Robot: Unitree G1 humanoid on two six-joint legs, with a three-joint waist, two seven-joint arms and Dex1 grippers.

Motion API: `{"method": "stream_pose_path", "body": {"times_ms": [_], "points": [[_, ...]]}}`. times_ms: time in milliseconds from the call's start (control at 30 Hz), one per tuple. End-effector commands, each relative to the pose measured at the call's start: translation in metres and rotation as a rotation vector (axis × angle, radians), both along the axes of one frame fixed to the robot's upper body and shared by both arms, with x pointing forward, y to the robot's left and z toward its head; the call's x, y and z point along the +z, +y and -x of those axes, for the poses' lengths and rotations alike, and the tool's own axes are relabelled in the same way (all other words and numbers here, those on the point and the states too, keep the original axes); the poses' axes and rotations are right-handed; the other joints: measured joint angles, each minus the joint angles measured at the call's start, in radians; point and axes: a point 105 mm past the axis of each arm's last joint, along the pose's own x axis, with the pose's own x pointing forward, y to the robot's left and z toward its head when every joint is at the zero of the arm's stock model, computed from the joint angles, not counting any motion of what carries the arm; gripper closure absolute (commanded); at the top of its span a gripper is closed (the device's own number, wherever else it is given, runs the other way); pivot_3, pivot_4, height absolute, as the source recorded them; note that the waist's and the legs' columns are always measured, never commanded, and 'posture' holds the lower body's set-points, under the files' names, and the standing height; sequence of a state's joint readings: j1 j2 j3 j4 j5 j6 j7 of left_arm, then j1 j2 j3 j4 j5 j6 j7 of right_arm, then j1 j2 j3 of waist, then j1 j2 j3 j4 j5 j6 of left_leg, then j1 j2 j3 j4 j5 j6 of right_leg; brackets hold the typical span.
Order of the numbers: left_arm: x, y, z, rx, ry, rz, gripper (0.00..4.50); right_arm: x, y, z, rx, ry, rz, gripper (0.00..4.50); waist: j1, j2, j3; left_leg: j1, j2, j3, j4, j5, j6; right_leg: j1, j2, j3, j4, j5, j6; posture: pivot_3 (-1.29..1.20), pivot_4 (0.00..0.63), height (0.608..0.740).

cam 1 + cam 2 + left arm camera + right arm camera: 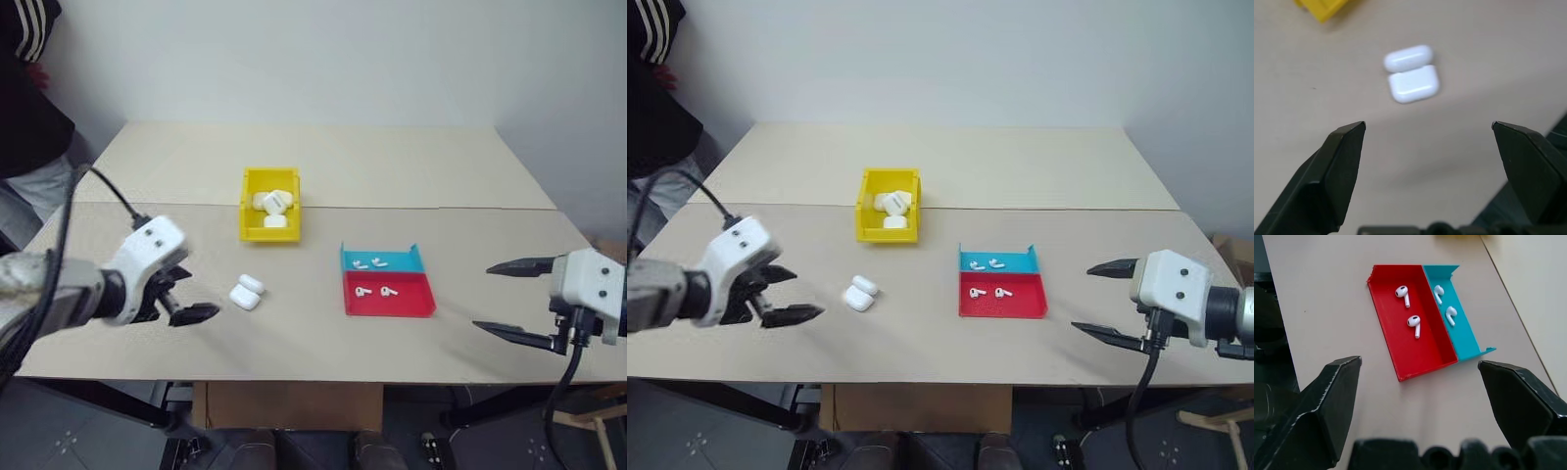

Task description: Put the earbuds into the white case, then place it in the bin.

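Observation:
The white case's open lid (252, 283) lies beyond its body, so my left gripper should keep going toward the case's body (244, 298) until its open fingers can close on the case's sides.
The white case (245, 292) lies on the table with its lid flipped open, in front of the yellow bin (269, 233), which holds several white cases. My left gripper (186, 294) hovers open just left of the case, which the left wrist view shows as the case (1414, 83) beyond the spread fingertips. Two earbuds (364, 291) rest in the red tray (416, 305) and two more earbuds (378, 261) in the blue tray (407, 262). My right gripper (485, 298) stands open to the right of the trays, empty. The right wrist view shows the earbuds (1414, 323) ahead of it.
The two shallow trays sit side by side right of centre. A seam runs across the table beneath the bin. A person in dark clothing (24, 88) stands at the far left. A cardboard box (289, 403) sits under the table's front edge.

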State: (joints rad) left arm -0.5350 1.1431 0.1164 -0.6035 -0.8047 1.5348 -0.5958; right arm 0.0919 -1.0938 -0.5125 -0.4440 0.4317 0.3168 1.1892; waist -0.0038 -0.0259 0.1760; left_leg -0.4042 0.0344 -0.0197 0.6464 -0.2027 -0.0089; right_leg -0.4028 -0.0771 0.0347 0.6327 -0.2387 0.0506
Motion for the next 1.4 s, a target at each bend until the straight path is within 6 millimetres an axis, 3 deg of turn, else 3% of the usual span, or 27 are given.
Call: {"method": "stream_pose_path", "body": {"times_ms": [33,267,733,1100,1400], "points": [[0.001,0.006,-0.012,0.090,0.042,-0.042,0.00,0.006,0.003,-0.002,0.005,-0.041,0.004,0.05,-0.010,0.000,0.000,0.000,0.000,0.000,0.000,0.000,0.000,0.000,0.000,0.001,0.000,0.000,0.000,0.00,0.150,0.740],[-0.001,-0.002,-0.024,0.118,0.115,-0.041,0.00,-0.004,0.002,-0.001,0.015,-0.003,0.004,0.05,-0.012,-0.001,0.001,0.000,0.000,0.001,-0.002,0.000,0.000,-0.002,0.000,0.003,0.000,0.000,0.000,0.00,0.150,0.740],[-0.034,-0.038,-0.043,0.141,0.217,-0.075,0.00,-0.013,0.001,-0.002,0.008,0.025,-0.020,0.05,-0.007,-0.003,0.002,0.000,-0.001,0.001,-0.001,0.001,-0.001,-0.001,0.000,0.004,0.001,0.001,0.000,0.00,0.150,0.740],[-0.036,-0.039,-0.056,0.193,0.193,-0.124,0.00,-0.016,-0.005,0.009,-0.036,0.034,-0.015,0.05,-0.009,-0.003,0.002,0.001,-0.001,0.002,-0.001,0.002,-0.004,-0.001,0.000,0.005,0.002,0.002,-0.001,0.00,0.150,0.740],[-0.055,-0.044,-0.058,0.193,0.234,-0.153,0.00,-0.017,-0.004,0.008,-0.055,0.026,-0.012,0.05,-0.007,-0.003,0.002,0.000,-0.001,0.002,-0.001,0.003,-0.005,-0.001,0.000,0.004,0.001,0.002,-0.001,0.00,0.150,0.740]]}}
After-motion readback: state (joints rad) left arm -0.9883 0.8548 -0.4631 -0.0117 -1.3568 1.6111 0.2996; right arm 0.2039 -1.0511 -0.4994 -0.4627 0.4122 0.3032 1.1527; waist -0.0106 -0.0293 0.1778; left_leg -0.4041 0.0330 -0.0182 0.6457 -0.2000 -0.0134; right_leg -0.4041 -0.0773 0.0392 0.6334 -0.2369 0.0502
